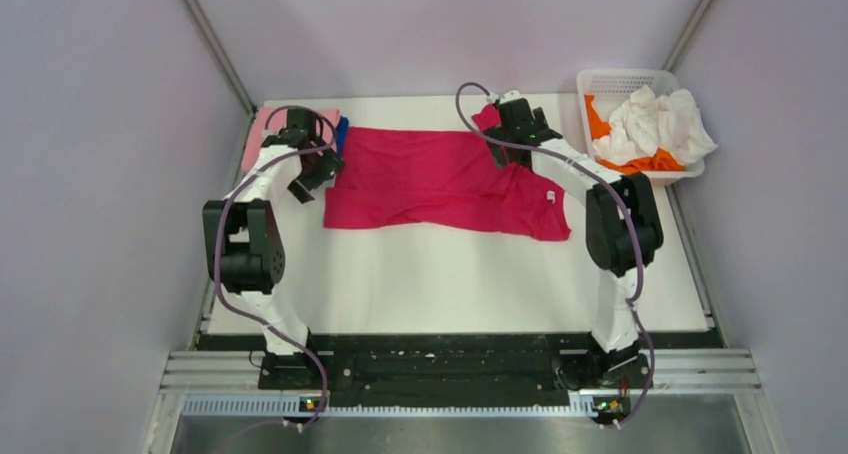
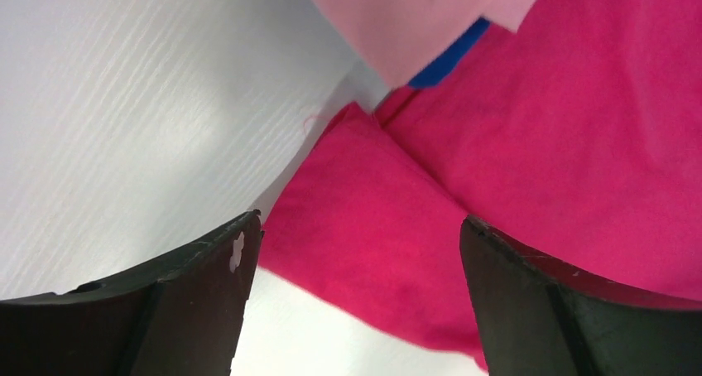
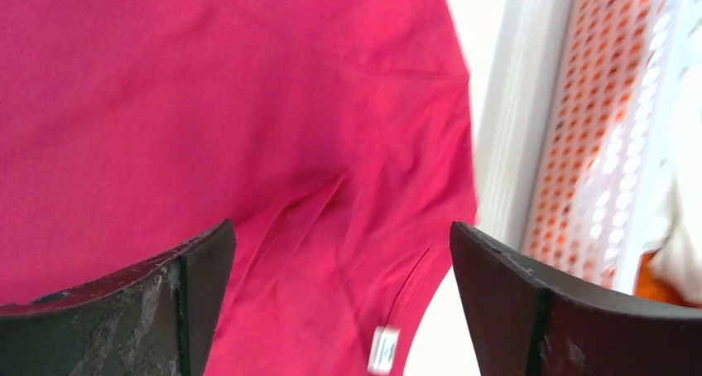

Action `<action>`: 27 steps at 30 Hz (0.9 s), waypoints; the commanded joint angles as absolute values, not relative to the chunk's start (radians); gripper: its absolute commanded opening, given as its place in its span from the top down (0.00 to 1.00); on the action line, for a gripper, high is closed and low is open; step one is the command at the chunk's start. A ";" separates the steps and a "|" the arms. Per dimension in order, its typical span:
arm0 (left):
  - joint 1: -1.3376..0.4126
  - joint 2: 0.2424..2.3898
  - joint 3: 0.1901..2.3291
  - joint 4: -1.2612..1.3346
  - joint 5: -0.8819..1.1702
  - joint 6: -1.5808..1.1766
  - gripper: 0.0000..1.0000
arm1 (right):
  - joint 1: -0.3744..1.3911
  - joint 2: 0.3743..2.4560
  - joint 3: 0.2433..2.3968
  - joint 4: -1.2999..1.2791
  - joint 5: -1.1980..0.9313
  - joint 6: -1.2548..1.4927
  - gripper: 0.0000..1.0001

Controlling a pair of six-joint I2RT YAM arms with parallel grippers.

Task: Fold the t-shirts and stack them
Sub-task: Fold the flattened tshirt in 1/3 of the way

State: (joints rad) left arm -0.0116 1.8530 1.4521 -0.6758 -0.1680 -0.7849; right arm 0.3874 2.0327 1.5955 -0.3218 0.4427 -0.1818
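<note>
The crimson-red t-shirt's left edge point(image 1: 352, 132) is crowding the blue shirt, so my right gripper and my left gripper should pull the t-shirt's near edge point(image 1: 538, 235) toward me before they fold it.
A crimson-red t-shirt point(image 1: 440, 179) lies spread sideways across the back of the white table point(image 1: 450, 274), its white neck label point(image 1: 551, 196) at the right end. My left gripper point(image 1: 312, 177) hovers open over the shirt's left edge. In the left wrist view its jaws point(image 2: 358, 227) stand wide apart over a red fold point(image 2: 372, 219), holding nothing. My right gripper point(image 1: 500, 146) is open above the shirt's right part. The right wrist view shows red cloth point(image 3: 207, 103) and the label point(image 3: 382, 349) between its spread fingers point(image 3: 343, 231). A folded light pink shirt point(image 1: 262, 134) lies on a blue one point(image 1: 342, 129) at the back left.
A white mesh basket point(image 1: 625, 75) stands at the back right, holding a crumpled white shirt point(image 1: 655, 119) over an orange one point(image 1: 598, 119). Its wall point(image 3: 579, 103) is close to the right gripper. Grey walls enclose the table on three sides.
</note>
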 commanded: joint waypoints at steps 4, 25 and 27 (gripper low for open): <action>-0.026 1.616 1.283 -0.625 -0.018 -0.706 0.02 | 0.377 1.734 1.280 -0.274 0.040 0.275 0.01; -0.067 1.600 1.194 -0.561 0.091 -0.609 0.01 | 0.376 1.991 1.336 -0.039 -0.048 0.384 0.01; -0.067 1.603 1.205 -0.567 0.084 -0.602 0.01 | 0.377 2.026 1.411 -0.021 -0.034 0.391 0.01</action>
State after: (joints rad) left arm -0.0704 1.5932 1.1603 -0.5766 0.1101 -0.6247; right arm 0.3820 1.9633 1.2823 -0.0914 -0.0528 0.3790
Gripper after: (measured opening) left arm 0.990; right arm 0.986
